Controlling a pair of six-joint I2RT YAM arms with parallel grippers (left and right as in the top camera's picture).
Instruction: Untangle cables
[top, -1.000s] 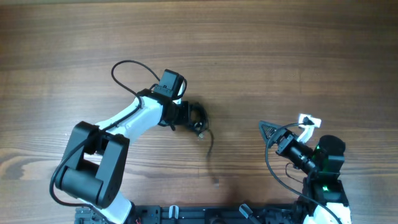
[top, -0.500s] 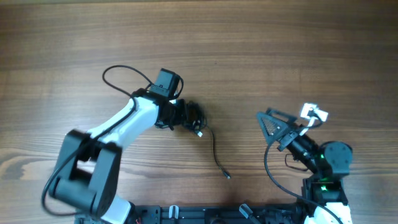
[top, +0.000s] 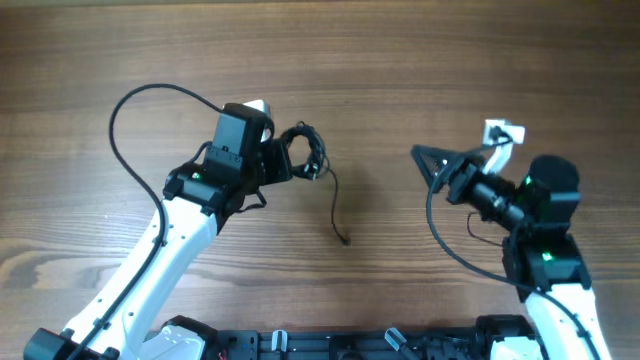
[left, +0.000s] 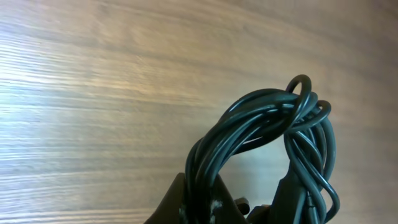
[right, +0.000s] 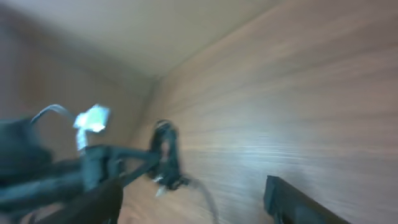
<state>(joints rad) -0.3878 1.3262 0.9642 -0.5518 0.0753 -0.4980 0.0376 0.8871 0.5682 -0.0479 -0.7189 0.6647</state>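
The coil hangs wound together (left: 292, 112) in my left gripper, away from my right gripper, so both grippers should come together and my right gripper should tug on the outer loops (top: 318, 150).
A coiled bundle of black cable (top: 305, 155) hangs from my left gripper (top: 282, 162), lifted off the wooden table. One loose end trails down to a plug tip (top: 344, 239). In the left wrist view the coil (left: 273, 143) loops above my fingers, which are shut on its strands (left: 214, 202). My right gripper (top: 432, 165) is open and empty at the right of the table, pointing toward the bundle. In the blurred right wrist view its fingers (right: 193, 199) stand wide apart and the bundle (right: 166, 158) shows far ahead.
The wooden table (top: 400, 70) spreads all around. The left arm's own black wire (top: 150, 95) arcs above its wrist. A white camera (top: 498, 130) sits on the right arm's wrist. The arm bases stand along the near edge.
My left arm rose and swung back left with the bundle, lifting the cable end off the table. My right arm rose and moved up the table, its gripper turning toward the bundle.
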